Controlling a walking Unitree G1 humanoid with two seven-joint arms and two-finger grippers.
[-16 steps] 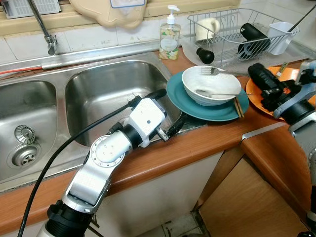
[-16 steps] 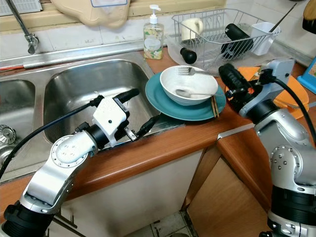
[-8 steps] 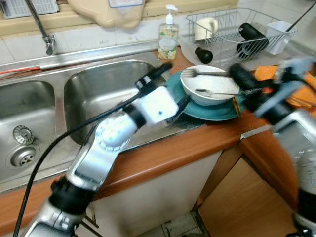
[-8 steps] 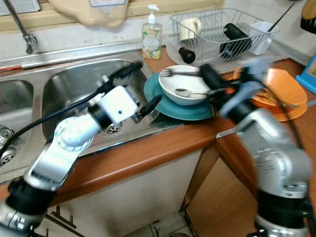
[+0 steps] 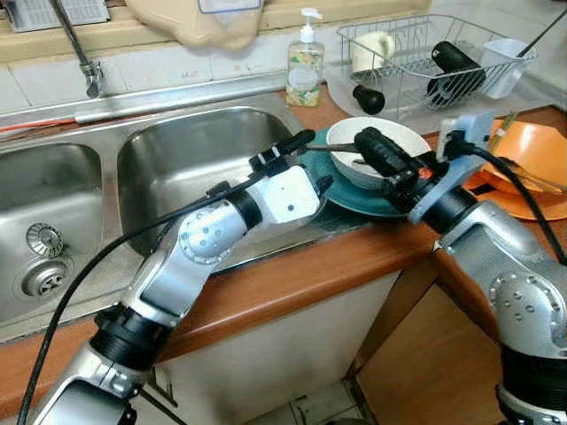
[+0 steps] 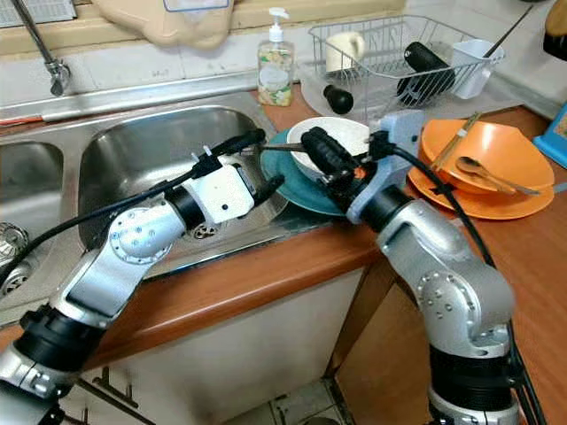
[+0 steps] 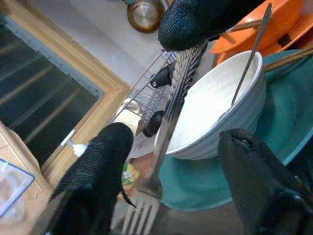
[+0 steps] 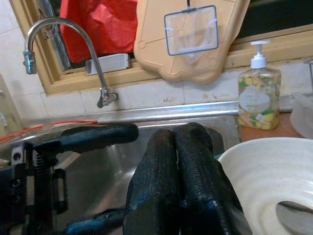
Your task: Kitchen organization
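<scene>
I expect the fork's handle (image 7: 172, 107) to stick out ahead when I carry the fork into the sink, because the fork's teeth (image 7: 140, 214) lie back between my left gripper's fingers.
My right gripper (image 5: 365, 142) is shut on the handle of a metal fork (image 7: 171, 112) and holds it level above the left rim of the white bowl (image 5: 406, 135). The bowl stands on a teal plate (image 5: 354, 200) at the sink's edge, with a spoon handle (image 7: 249, 63) inside it. The fork's tines point toward the sink. My left gripper (image 5: 314, 159) is open just left of the plate, and the fork passes between its fingers (image 7: 102, 161) without touching them. In the right wrist view the right fingers (image 8: 176, 161) are pressed together.
The steel double sink (image 5: 195, 168) with its faucet (image 5: 84, 71) lies to the left. A soap bottle (image 5: 305, 66) and a wire dish rack (image 5: 425, 53) stand behind. Orange plates (image 5: 523, 159) with a spoon and chopsticks sit to the right. The wooden counter edge runs in front.
My right gripper swung left from the orange plates to the bowl and brought the fork, which it already held. My left gripper rose from the counter edge toward the plate.
</scene>
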